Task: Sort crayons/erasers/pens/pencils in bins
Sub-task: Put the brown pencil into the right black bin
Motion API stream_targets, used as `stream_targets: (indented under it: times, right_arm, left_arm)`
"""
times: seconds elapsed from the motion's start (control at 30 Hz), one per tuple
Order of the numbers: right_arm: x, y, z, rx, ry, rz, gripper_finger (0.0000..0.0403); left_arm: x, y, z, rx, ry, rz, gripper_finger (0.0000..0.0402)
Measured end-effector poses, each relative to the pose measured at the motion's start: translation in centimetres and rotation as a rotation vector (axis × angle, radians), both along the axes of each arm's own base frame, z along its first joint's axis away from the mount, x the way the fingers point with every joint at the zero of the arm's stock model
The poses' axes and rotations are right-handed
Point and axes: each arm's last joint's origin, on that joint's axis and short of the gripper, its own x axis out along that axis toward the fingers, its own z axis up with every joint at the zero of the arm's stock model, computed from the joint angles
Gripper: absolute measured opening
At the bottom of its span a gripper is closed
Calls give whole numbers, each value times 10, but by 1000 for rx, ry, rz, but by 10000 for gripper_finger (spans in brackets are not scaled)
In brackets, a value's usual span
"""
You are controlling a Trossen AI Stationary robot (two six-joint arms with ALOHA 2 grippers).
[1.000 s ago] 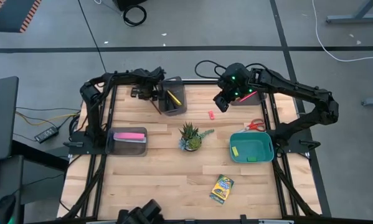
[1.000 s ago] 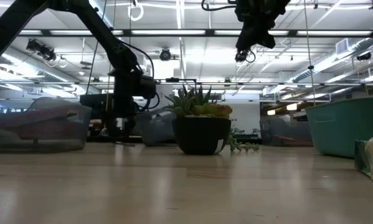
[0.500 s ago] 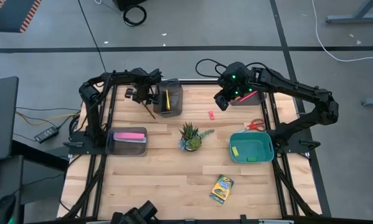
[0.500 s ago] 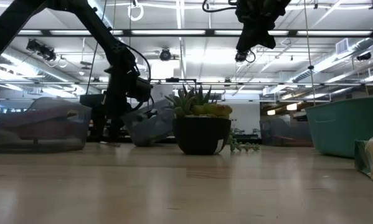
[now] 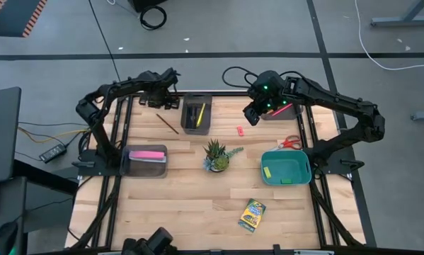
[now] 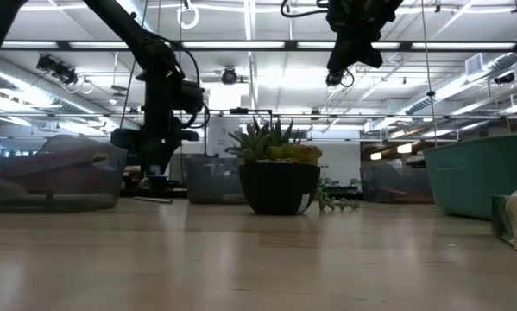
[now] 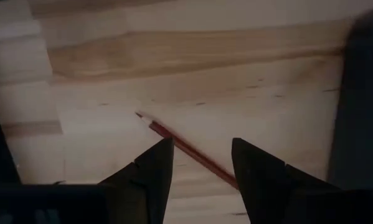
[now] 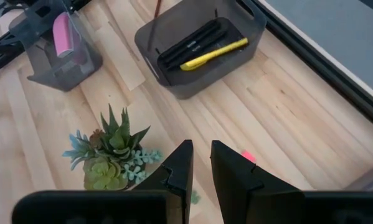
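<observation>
The pencil lies at a slant across the gap of my left gripper's open fingers (image 7: 205, 162), so I should turn my left gripper to line up with the pencil's body (image 5: 167, 123) before it closes.
A dark red pencil (image 5: 168, 124) lies flat on the wood left of the grey pens bin (image 5: 185, 113), which holds black pens (image 8: 192, 40) and a yellow pen (image 8: 214, 53). My left gripper (image 5: 166, 103) hangs open above the pencil's far end, pointing down. In the left wrist view its fingers stand on either side of the pencil (image 7: 186, 146) without touching it. My right gripper (image 5: 251, 119) hovers high over the far middle with only a narrow gap between its fingers and nothing in it. A small red-pink eraser (image 5: 240, 129) lies on the table below it.
A grey bin (image 5: 130, 166) with a long pink bar stands at the left, and a potted plant (image 5: 215, 154) in the middle. At the right stands a teal bin (image 5: 296, 177) with yellow and green erasers, with scissors (image 5: 291, 142) beyond it. The crayon box (image 5: 252, 215) lies near the front.
My left gripper has risen and gone toward the table's far left corner, away from the pens bin, staying open. The pens bin, which stood skewed and tipped beside the gripper, has settled back flat and square. The pencil now shows bare on the table.
</observation>
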Motion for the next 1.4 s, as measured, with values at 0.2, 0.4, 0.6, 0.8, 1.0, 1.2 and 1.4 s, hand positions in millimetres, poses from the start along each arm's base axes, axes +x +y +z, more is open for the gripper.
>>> stream_targets:
  times: [0.2,0.4,0.6,0.8,1.0,1.2,1.4]
  right_arm:
    - [0,1,0,1,0,0,65]
    - [1,2,0,2,-1,3,65]
    - [1,2,0,12,-3,-8,65]
    - [2,4,0,10,0,-35,65]
    - [4,10,0,28,-5,-37,65]
    - [7,19,0,8,2,-77,65]
    - [9,27,0,-4,4,-77,65]
  left_arm:
    - [1,-3,0,-6,102,-443,172]
    - [-7,-7,0,-96,294,-1113,172]
    - [4,-16,0,-111,345,-1552,172]
    - [14,-18,-1,-48,254,-1750,170]
    - [2,-23,-18,-116,184,-1788,136]
    - [-8,-33,-35,-195,179,-1811,90]
    - [-7,-33,-40,-171,193,-1810,77]
